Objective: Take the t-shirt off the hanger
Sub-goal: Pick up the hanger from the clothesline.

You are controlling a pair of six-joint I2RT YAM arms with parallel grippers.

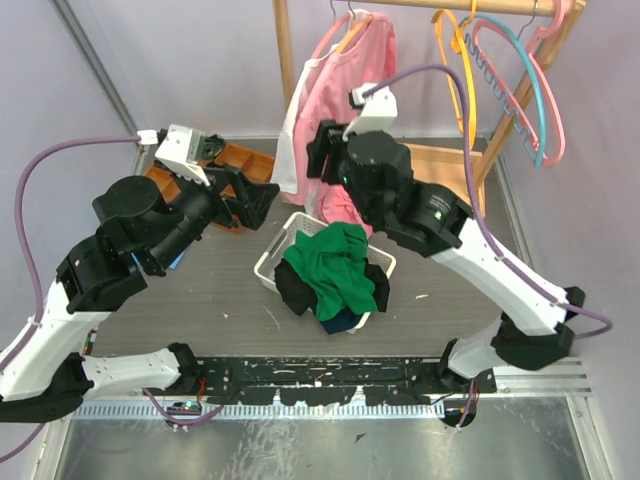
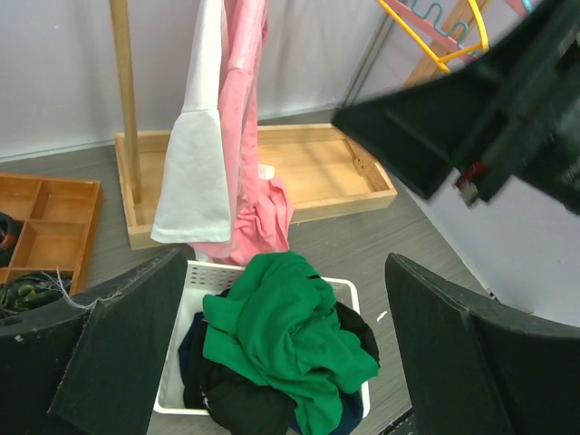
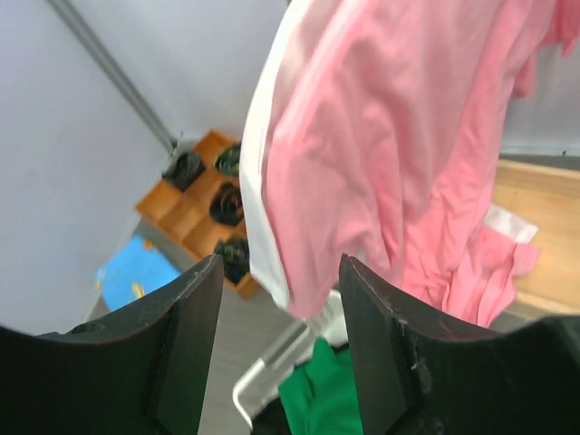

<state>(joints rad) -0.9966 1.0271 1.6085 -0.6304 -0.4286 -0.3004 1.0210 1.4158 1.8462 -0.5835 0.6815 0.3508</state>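
My right gripper should keep moving up toward the hanger (image 1: 347, 42) and close on the cloth below, because the pink t-shirt's loose corner (image 3: 306, 281) is lined up with the gripper's open fingers.
A pink t-shirt (image 1: 350, 90) hangs from a hanger (image 1: 353, 28) on the wooden rail at the back, beside a white garment on its own hanger. Its lower part trails down behind the basket. My right gripper (image 1: 322, 160) is level with the shirt's lower half. In the right wrist view its jaws (image 3: 281, 299) stand apart, and a corner of the pink t-shirt (image 3: 381, 154) hangs loose between them, untouched by either finger. My left gripper (image 1: 258, 198) is wide open to the left of the shirt. It (image 2: 285, 263) looks over the basket and holds nothing. The t-shirt (image 2: 245, 118) hangs beyond it.
A white basket (image 1: 268, 262) under the shirt holds green (image 1: 335, 265) and black clothes. An orange wooden organiser (image 1: 245, 160) sits at the back left. The rack's wooden base tray (image 1: 440, 165) lies behind. Bare orange, blue and pink hangers (image 1: 520, 70) hang on the rail's right.
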